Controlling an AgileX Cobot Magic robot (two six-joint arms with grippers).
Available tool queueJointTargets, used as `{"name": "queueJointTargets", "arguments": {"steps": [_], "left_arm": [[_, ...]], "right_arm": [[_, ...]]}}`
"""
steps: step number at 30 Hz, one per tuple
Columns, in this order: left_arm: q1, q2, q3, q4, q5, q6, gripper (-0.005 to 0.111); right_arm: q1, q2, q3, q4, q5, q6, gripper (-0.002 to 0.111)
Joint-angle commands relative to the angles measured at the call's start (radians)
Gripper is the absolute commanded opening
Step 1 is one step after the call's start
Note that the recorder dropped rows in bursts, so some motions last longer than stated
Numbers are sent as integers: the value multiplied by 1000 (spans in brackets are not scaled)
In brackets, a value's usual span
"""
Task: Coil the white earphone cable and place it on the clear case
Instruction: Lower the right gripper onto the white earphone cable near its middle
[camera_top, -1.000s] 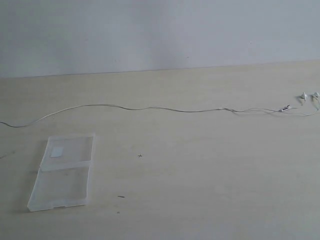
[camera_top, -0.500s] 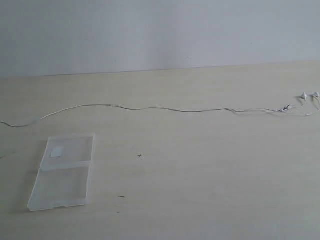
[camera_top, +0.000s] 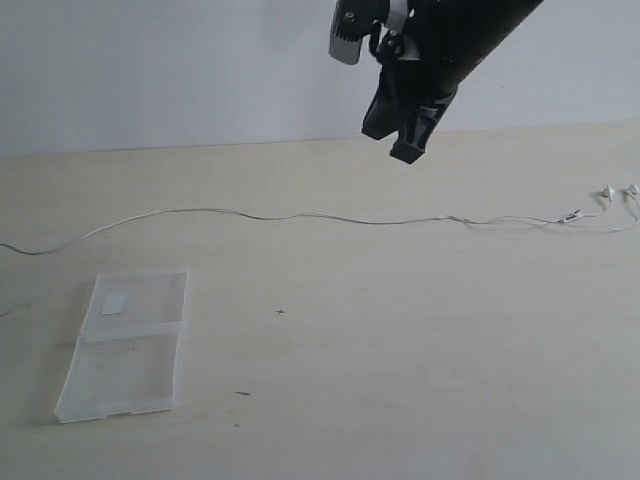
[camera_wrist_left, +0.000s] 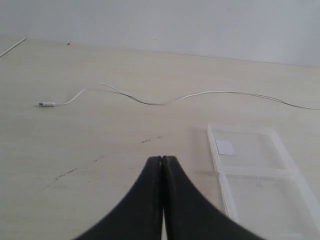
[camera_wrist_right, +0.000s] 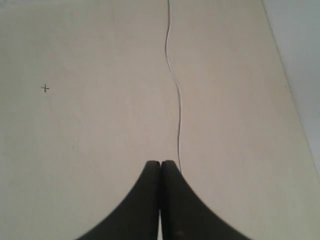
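Note:
I should keep lowering my right gripper, as its fingers line up to close across the cable's free middle (camera_top: 324, 216), and I still need to open the shut fingers so that they come down on both sides of the cable (camera_wrist_right: 179, 150).
The white earphone cable (camera_top: 300, 216) lies stretched across the table, its two earbuds (camera_top: 618, 192) at the far right. In the left wrist view the cable (camera_wrist_left: 165, 101) ends in a small plug (camera_wrist_left: 46, 104). The clear case (camera_top: 128, 342) lies open and flat at the front left, with a whitish sticker (camera_top: 113, 304) on its far half; it also shows in the left wrist view (camera_wrist_left: 260, 172). My right gripper (camera_top: 405, 145) hangs shut and empty high above the cable's middle; in its wrist view the cable (camera_wrist_right: 173, 80) runs just beside the shut gripper (camera_wrist_right: 160, 163). My left gripper (camera_wrist_left: 162, 158) is shut and empty, beside the case.
The pale wooden table (camera_top: 400, 350) meets a white wall (camera_top: 150, 70) at the back. A small dark cross mark (camera_top: 280, 311) and a few dark specks (camera_top: 242, 393) dot the tabletop. The right arm's dark body fills the upper middle of the exterior view.
The right arm has come into the exterior view from the top, above the cable's middle. The cable and the case have not moved.

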Motion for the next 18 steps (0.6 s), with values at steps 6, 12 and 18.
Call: {"name": "queueJointTargets", "arguments": {"steps": [6,12,18], "left_arm": [[2,-5,1,-3,-6,0,0],[2,-5,1,-3,-6,0,0],[2,-5,1,-3,-6,0,0]], "right_arm": [[2,281,-275,12,13,8,0],[2,398,-432,12,13,8,0],[-5,475,-470,17,11,-29,0]]}}
